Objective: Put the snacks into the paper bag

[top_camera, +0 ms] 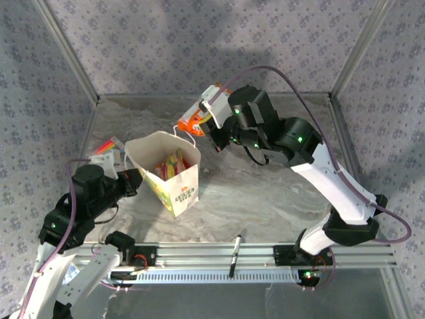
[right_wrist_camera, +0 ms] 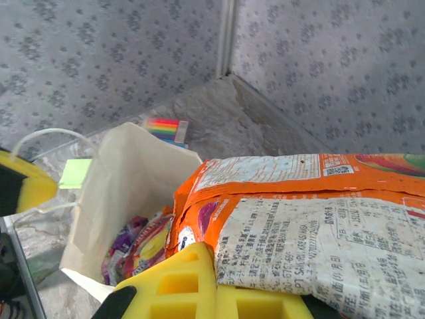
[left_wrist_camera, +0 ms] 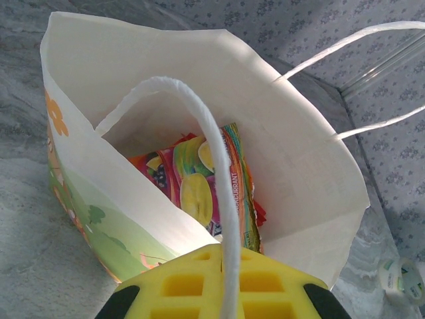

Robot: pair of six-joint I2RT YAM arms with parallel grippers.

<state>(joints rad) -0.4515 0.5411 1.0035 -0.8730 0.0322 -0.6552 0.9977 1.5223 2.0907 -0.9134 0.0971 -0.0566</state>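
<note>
My right gripper should keep going over the opening (top_camera: 164,154) and release the packet inside, as the paper bag's opening is wide and clear beside the orange snack packet (top_camera: 190,124).
The cream paper bag (top_camera: 180,191) stands open on the table's left half, its flower print facing the near edge. Several snacks (top_camera: 170,166) stand inside it; in the left wrist view they are glossy packets (left_wrist_camera: 192,186) behind the bag's wall (left_wrist_camera: 166,73). My left gripper (left_wrist_camera: 229,256) is shut on the bag's white loop handle (left_wrist_camera: 199,119) at the left rim (top_camera: 133,179). My right gripper (top_camera: 214,129) hangs above and behind the bag, shut on an orange snack packet (top_camera: 198,114). Seen from the right wrist, that packet (right_wrist_camera: 299,219) is beside the bag's mouth (right_wrist_camera: 126,179), pinched in the yellow pads (right_wrist_camera: 222,282).
A black pen (top_camera: 236,256) lies across the aluminium rail (top_camera: 279,252) at the near edge. A rainbow-striped item (top_camera: 106,145) lies left of the bag, by the left wall. Patterned cloth walls close in the table on three sides.
</note>
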